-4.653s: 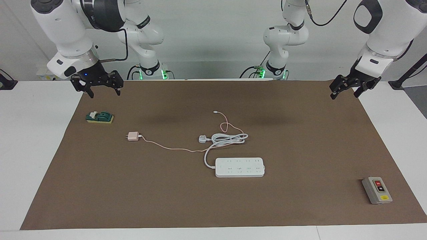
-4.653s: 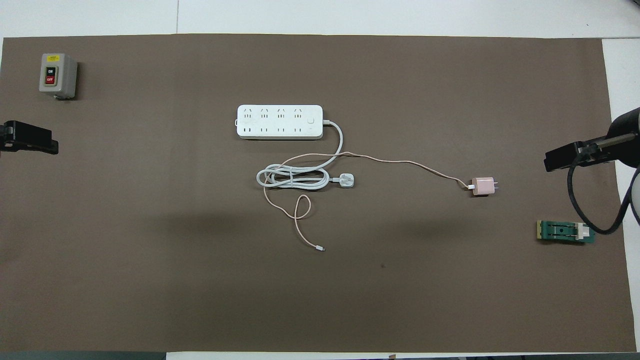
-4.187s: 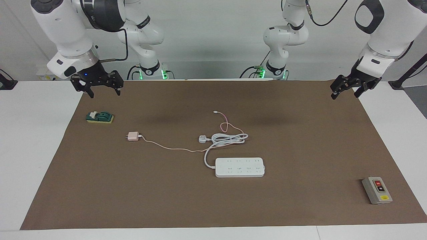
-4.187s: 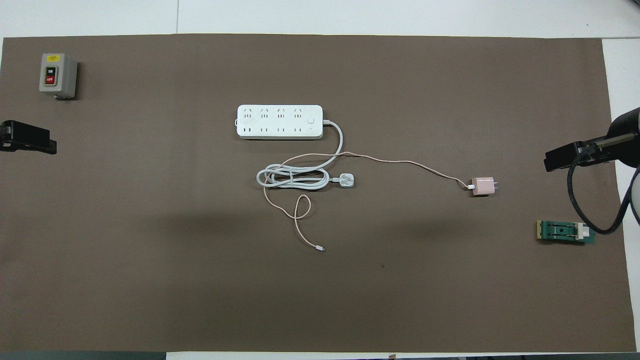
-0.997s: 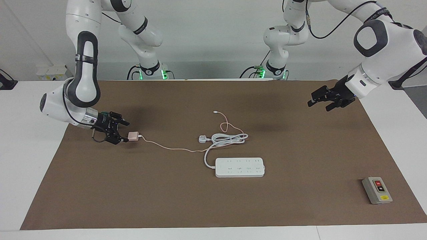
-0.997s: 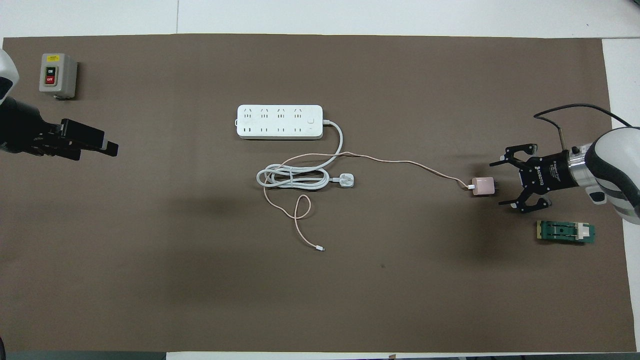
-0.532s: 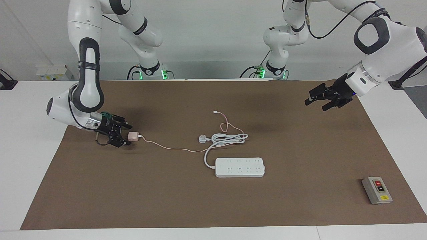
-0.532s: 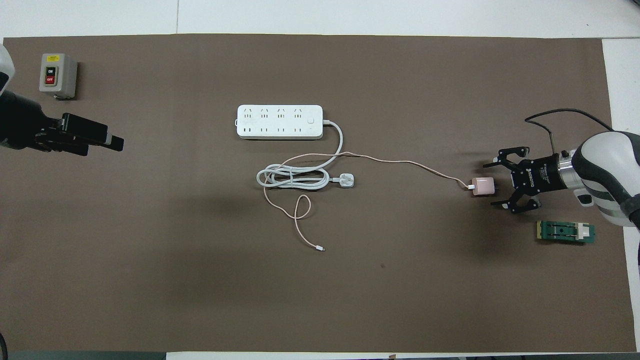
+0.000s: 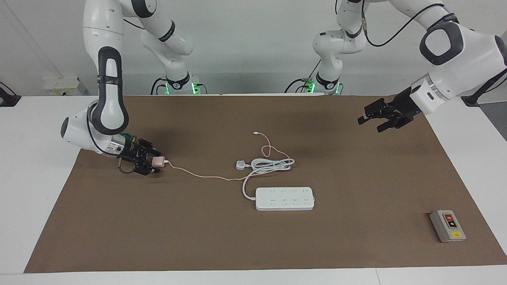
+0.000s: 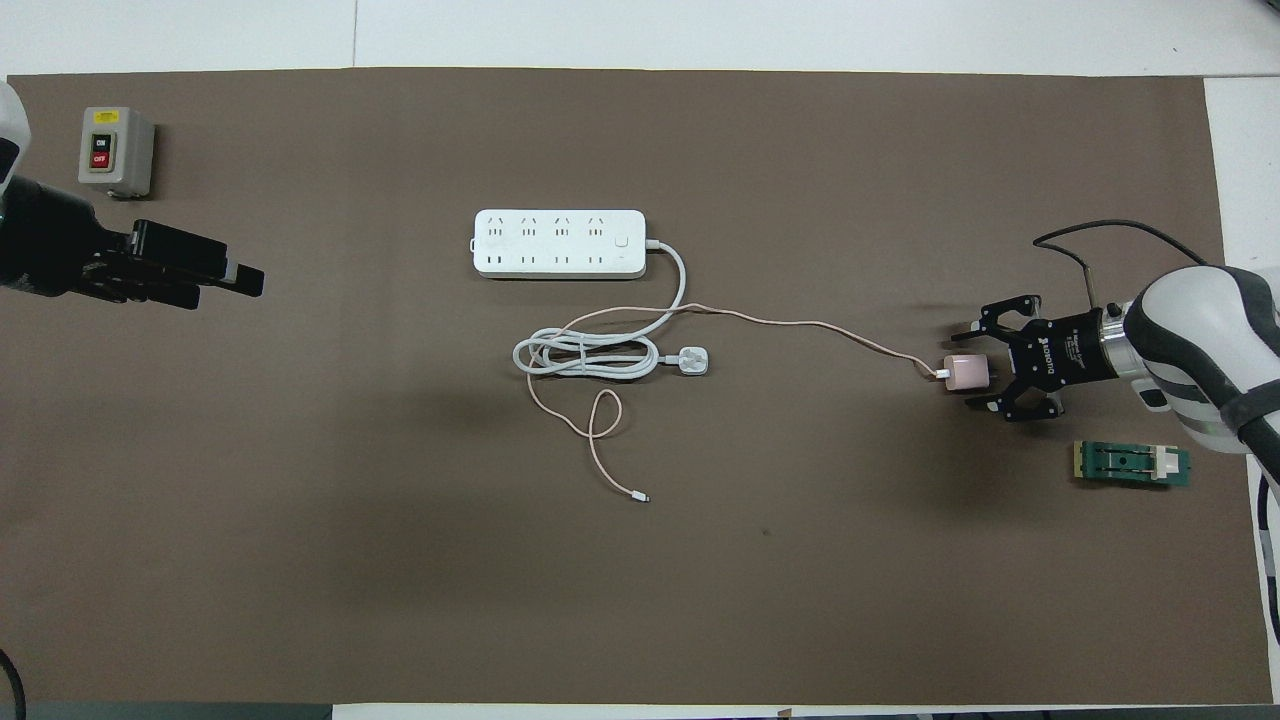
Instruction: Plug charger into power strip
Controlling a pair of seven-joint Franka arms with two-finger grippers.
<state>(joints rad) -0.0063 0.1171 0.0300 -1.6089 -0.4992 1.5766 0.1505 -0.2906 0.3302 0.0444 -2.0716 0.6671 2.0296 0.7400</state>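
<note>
My gripper will carry the charger, and the thin pink cable will slide across as it goes, because the cable lies loosely over the coiled white cord. The cord will stay still.
The pale-pink charger lies on the brown mat toward the right arm's end of the table. Its thin pink cable trails toward the middle of the mat. My right gripper is low at the mat. It is open, with one finger on each side of the charger and small gaps showing. The white power strip lies flat mid-table, sockets up. My left gripper hangs open and holds nothing, over the mat at the left arm's end.
The strip's thick white cord is coiled nearer the robots, ending in a three-pin plug. A grey button box sits at the left arm's end. A small green part lies beside the right gripper.
The right gripper has slid forward over the charger and its fingers have narrowed around it. The left gripper has drifted a little toward the table's middle. The charger has not moved.
</note>
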